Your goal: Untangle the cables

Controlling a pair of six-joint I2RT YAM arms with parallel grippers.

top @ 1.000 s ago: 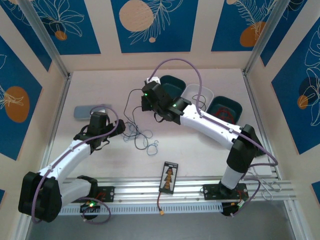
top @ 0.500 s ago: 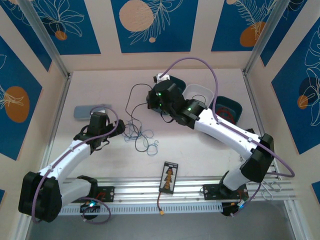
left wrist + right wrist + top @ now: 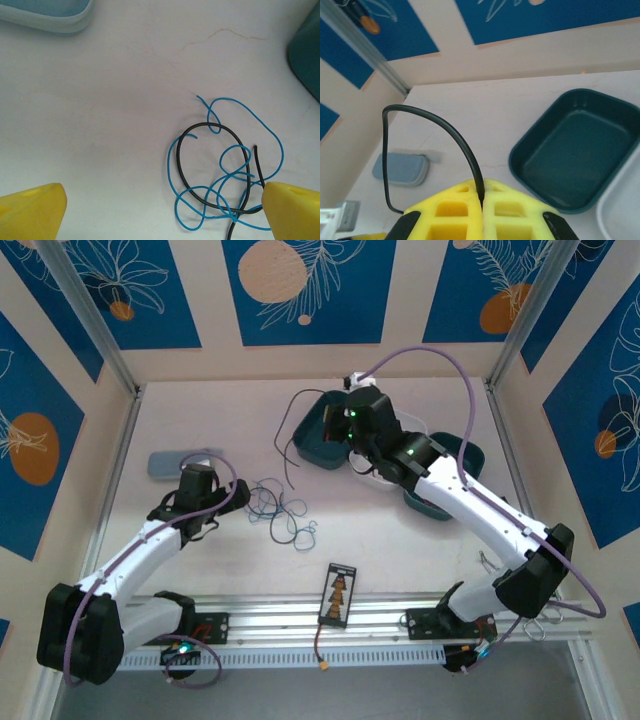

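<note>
My right gripper should keep carrying the black cable in my right gripper (image 3: 281,432), which hangs free of the blue cables, until that cable hangs inside the white tray.
Thin blue and black cables (image 3: 283,515) lie in a loose tangle on the table centre. In the left wrist view a black loop (image 3: 182,165) crosses blue loops (image 3: 272,140). My left gripper (image 3: 203,485) hovers just left of the pile, open (image 3: 162,202), with the tangle nearer its right finger (image 3: 292,207). My right gripper (image 3: 345,427) is raised over the dark teal tray (image 3: 315,440). It is shut (image 3: 482,192) on one black cable (image 3: 455,132), which arcs up and hangs down to the left (image 3: 284,440). A red cable lies in the right-hand teal tray.
A blue-grey lid (image 3: 185,462) lies at the back left. A white tray (image 3: 625,210) and a second teal tray (image 3: 472,452) stand at the back right, partly under the right arm. A small card (image 3: 340,593) and an orange-plug wire (image 3: 322,667) lie near the front rail.
My right arm has swung right and back toward the teal tray, drawing the held black cable away from the pile. The left arm has stayed still.
</note>
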